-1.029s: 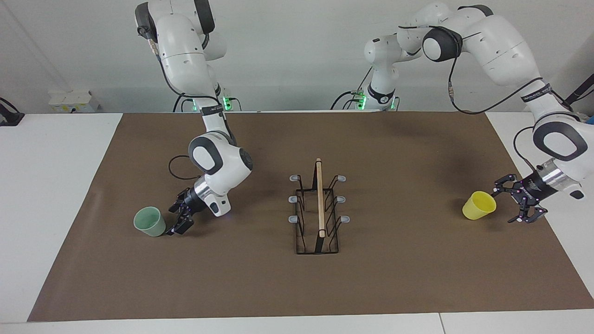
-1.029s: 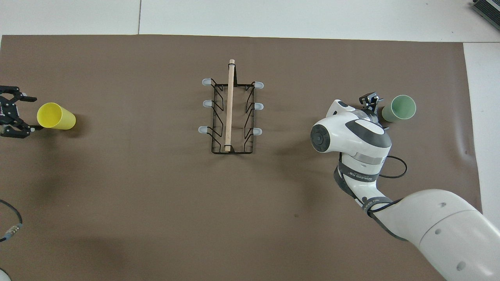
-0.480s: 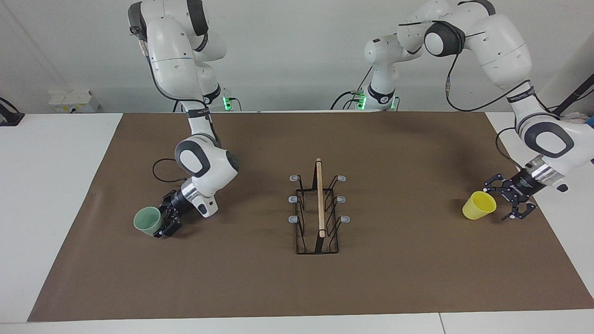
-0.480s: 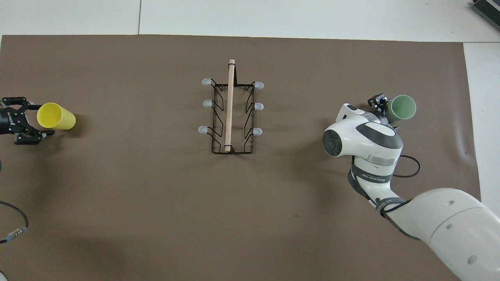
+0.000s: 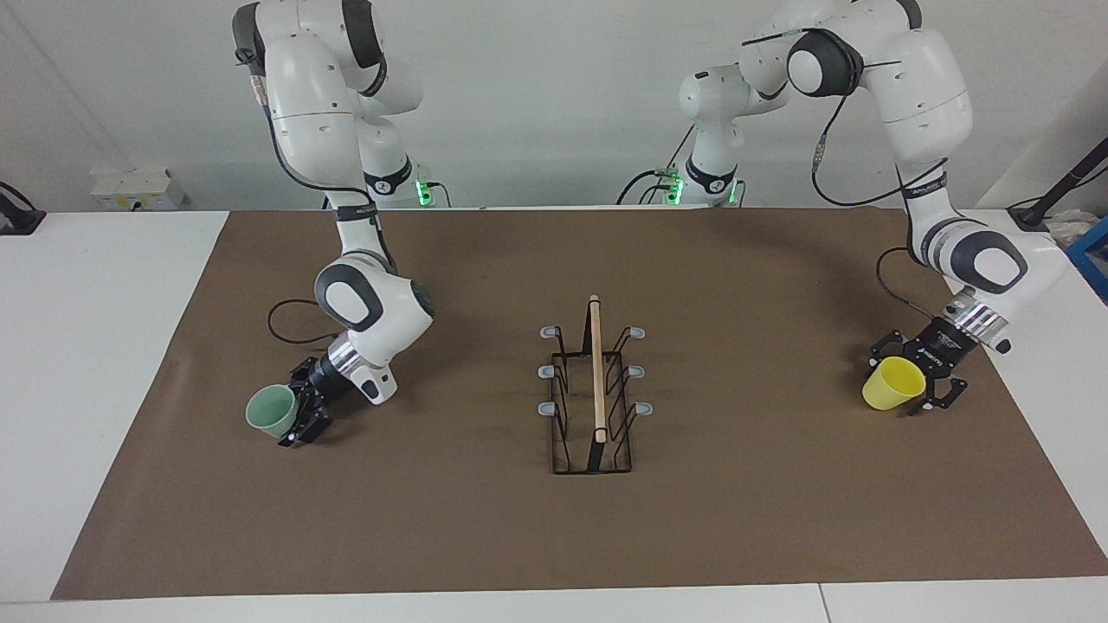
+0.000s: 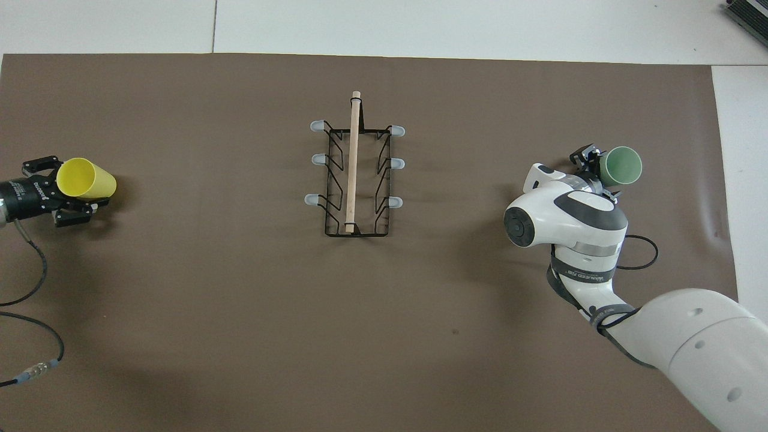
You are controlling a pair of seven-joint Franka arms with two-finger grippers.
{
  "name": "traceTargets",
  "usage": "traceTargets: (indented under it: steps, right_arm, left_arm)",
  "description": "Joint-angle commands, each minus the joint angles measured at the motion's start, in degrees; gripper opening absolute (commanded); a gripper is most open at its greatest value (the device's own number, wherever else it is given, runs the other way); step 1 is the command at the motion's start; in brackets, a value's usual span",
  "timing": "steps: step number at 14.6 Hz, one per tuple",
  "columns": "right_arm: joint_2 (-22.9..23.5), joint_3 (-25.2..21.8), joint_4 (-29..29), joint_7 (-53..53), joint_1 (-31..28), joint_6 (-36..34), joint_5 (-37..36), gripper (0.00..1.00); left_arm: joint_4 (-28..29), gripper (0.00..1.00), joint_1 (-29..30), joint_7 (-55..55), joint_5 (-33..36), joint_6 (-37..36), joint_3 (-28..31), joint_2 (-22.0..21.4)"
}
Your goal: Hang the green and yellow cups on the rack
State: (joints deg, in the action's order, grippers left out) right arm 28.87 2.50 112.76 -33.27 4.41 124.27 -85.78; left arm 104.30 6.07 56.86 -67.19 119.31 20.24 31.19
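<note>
The yellow cup (image 6: 86,179) will hang upside down over a peg when I lower it, because the rack's wires (image 6: 312,199) stick outward and have pale ends.
The pale green cup (image 5: 270,408) stands upright on the brown mat toward the right arm's end, and it also shows in the overhead view (image 6: 622,166). My right gripper (image 5: 299,414) is low at the cup's base, against it (image 6: 594,174). The yellow cup (image 5: 892,383) stands upright on the mat toward the left arm's end (image 6: 84,179). My left gripper (image 5: 902,381) is open, with one finger on each side of the yellow cup (image 6: 63,191). The rack (image 5: 595,389) stands mid-mat with all pegs bare (image 6: 354,174).
The brown mat (image 5: 736,502) covers most of the white table. Loose black cables lie by the right arm's wrist (image 5: 290,316) and near the left arm's end of the mat (image 6: 24,336).
My right gripper slid in against the green cup, which shifted slightly. My left gripper moved in from beside the yellow cup until its open fingers straddle it.
</note>
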Motion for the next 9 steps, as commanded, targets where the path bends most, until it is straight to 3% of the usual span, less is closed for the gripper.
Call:
traceTargets:
  steps: [1, 2, 3, 7, 9]
  right_arm:
    - [-1.54, 0.58, 1.94, 0.75, -1.42, 1.68, -2.46, 0.22]
    - [-1.54, 0.58, 1.94, 0.66, -1.43, 1.68, -2.46, 0.04]
    - [-1.54, 0.58, 1.85, 0.57, -1.43, 1.68, -2.46, 0.0]
    - [-1.71, 0.75, 0.54, 0.13, -0.73, 0.98, -1.23, 0.0]
    - [-3.03, 1.02, 0.1, -0.91, -0.99, 1.59, 3.05, 0.0]
  left_arm:
    - [3.01, 1.0, -1.68, -1.31, -2.33, 2.59, 0.24, -2.36]
    - [3.01, 1.0, -1.59, -1.48, -3.02, 2.51, 0.24, -2.36]
    - [3.01, 1.0, -1.76, -1.66, -3.12, 2.59, 0.24, -2.36]
    - [3.01, 1.0, -2.56, -3.76, -3.21, 2.86, 0.15, -2.45]
    - [3.1, 1.0, -2.99, -4.74, -3.21, 3.12, 0.24, -2.45]
